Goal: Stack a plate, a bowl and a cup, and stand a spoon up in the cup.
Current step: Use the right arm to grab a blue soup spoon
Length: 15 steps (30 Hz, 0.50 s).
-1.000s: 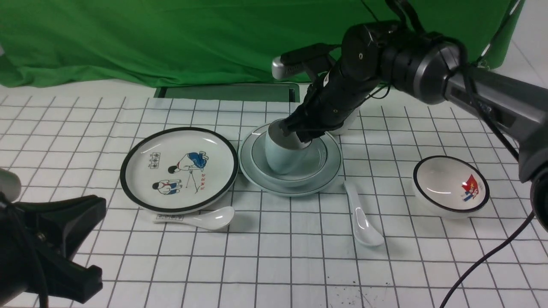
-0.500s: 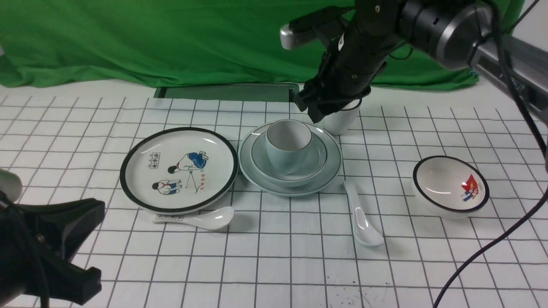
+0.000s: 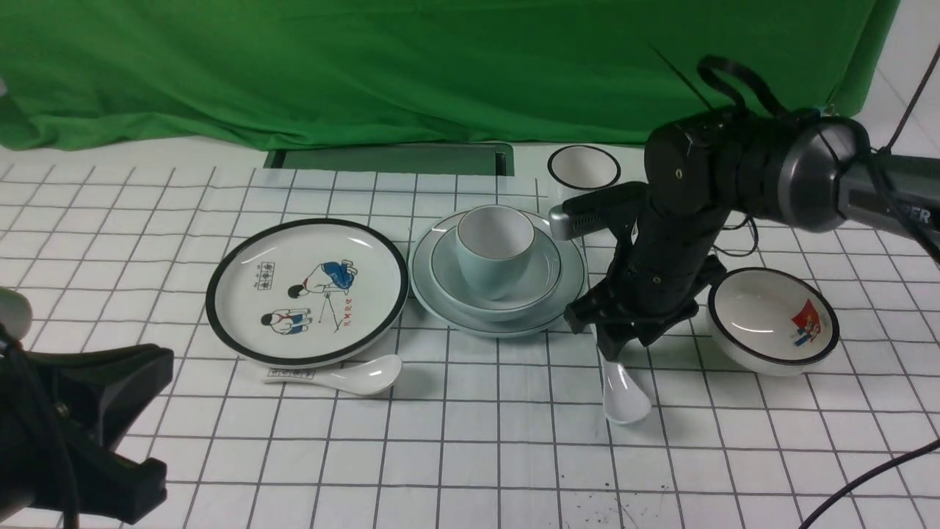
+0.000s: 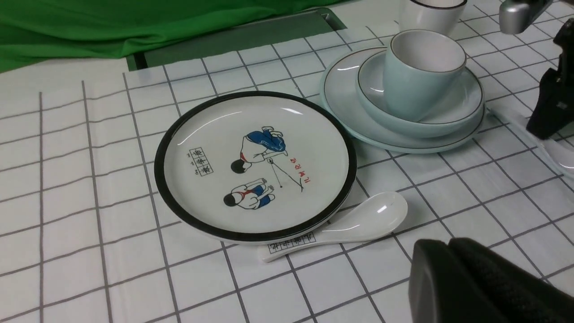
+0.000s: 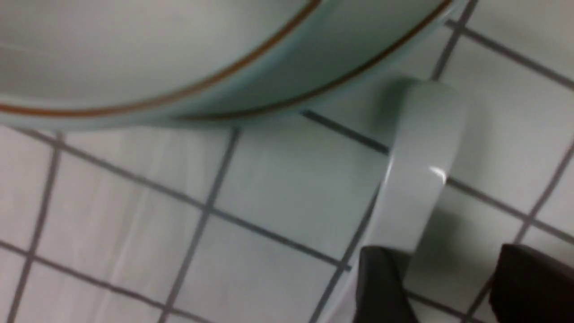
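Observation:
I see a wide opening point(image 3: 495, 232) on the pale blue cup, so the pale blue spoon point(image 3: 623, 397) will lean on the cup's rim when I let it down inside.
The pale blue cup point(image 3: 493, 246) stands upright in the pale bowl point(image 3: 542, 283), which sits on the pale blue-green plate point(image 3: 440, 301) at mid-table. To the right of the stack lies the plain pale blue spoon point(image 3: 624, 393), scoop toward me. My right gripper point(image 3: 624, 345) is down over its handle, jaws open and nothing gripped. In the right wrist view the handle point(image 5: 419, 170) runs under one finger point(image 5: 381, 287), and only cloth shows in the gap. My left gripper point(image 4: 448, 244) hangs shut and empty at the near left.
A black-rimmed plate with cartoon figures point(image 3: 307, 290) lies left of the stack, with a marked spoon point(image 3: 345, 376) at its near edge. A black-rimmed picture bowl point(image 3: 772, 319) sits right of my right arm. A black-rimmed cup point(image 3: 584, 167) stands behind. Green cloth hangs at the back.
My right gripper opened and left the cup standing in the bowl, rose, then swung right and came down over the plain spoon's handle. The left arm has barely moved.

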{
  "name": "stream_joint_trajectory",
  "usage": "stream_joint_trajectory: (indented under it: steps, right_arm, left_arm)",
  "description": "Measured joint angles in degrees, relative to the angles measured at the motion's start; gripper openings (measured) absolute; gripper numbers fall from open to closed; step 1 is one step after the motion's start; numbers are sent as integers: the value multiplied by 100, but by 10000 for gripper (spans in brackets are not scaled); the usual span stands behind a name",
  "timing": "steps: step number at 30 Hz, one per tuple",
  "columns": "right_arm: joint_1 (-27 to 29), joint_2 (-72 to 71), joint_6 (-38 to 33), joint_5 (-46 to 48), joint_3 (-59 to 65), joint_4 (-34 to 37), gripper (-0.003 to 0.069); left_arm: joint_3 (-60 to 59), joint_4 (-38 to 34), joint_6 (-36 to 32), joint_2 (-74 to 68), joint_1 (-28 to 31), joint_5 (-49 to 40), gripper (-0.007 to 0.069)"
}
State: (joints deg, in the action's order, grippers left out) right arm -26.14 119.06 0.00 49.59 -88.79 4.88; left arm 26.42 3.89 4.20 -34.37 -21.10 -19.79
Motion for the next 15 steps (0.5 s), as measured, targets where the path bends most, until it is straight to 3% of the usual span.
stream_joint_trajectory:
  steps: [8, 15]
  right_arm:
    - [-120, -5, 63, -333, 70, 19, 242]
    - [-120, -59, -190, -279, 70, 40, 58]
  left_arm:
    - [0, -49, 0, 0, 0, 89, -35]
    - [0, -49, 0, 0, 0, 121, -35]
